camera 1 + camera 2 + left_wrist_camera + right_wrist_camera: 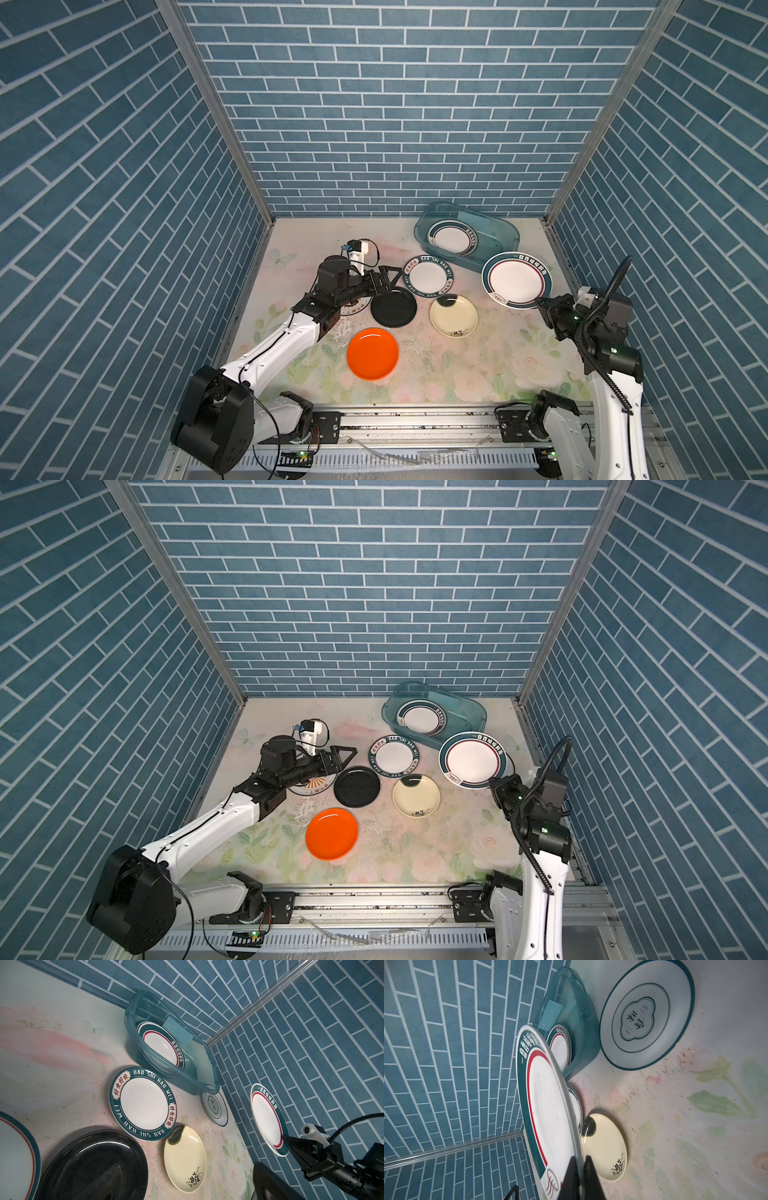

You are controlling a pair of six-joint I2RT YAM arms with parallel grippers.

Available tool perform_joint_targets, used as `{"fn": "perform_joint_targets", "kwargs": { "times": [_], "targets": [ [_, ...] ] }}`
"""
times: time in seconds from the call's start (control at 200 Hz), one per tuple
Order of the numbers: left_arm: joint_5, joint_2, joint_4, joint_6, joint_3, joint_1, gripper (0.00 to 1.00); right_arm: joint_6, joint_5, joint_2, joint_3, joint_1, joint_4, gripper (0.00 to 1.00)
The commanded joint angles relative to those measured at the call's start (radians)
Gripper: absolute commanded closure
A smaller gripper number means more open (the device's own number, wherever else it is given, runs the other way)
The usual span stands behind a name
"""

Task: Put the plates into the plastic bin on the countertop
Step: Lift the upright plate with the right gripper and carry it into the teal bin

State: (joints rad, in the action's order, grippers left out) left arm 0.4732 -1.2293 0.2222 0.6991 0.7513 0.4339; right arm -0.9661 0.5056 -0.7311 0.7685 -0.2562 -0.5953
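Note:
The robot's right gripper should keep carrying the white plate (516, 281) until both plates stack, since this plate faces up like the similar plate in the bin (452, 238).
My right gripper (540, 303) (579, 1160) is shut on the near rim of a large white plate with a teal and red rim (516, 279) (548, 1105), held tilted above the countertop (478, 365) beside the plastic bin (500, 227). A similar plate (453, 237) lies in the bin. My left gripper (388, 279) (345, 756) hangs open over the far edge of the black plate (394, 307). Flat on the countertop lie the lettered plate (428, 276), cream plate (453, 316), orange plate (372, 354) and a quatrefoil plate (648, 1014).
Another plate (309, 788) is partly hidden under the left arm. Blue brick walls (395, 124) close in the back and both sides. A grey metal rail (415, 419) runs along the front edge. The bin stands in the back right corner.

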Motion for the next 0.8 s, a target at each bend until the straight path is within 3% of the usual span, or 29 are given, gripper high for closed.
{"fn": "perform_joint_targets", "kwargs": {
  "times": [0.0,0.325,0.795],
  "targets": [
    [0.010,0.000,0.028,-0.005,0.012,-0.005,0.00,0.035,-0.019,-0.072,0.062,0.043,0.099,1.00],
    [-0.018,0.026,-0.003,-0.034,0.017,-0.005,0.00,0.072,-0.080,-0.374,0.221,0.200,0.227,1.00],
    [-0.075,0.086,-0.072,-0.052,-0.017,-0.004,0.00,0.098,-0.177,-0.855,0.533,0.330,0.342,1.00]
  ]
}}
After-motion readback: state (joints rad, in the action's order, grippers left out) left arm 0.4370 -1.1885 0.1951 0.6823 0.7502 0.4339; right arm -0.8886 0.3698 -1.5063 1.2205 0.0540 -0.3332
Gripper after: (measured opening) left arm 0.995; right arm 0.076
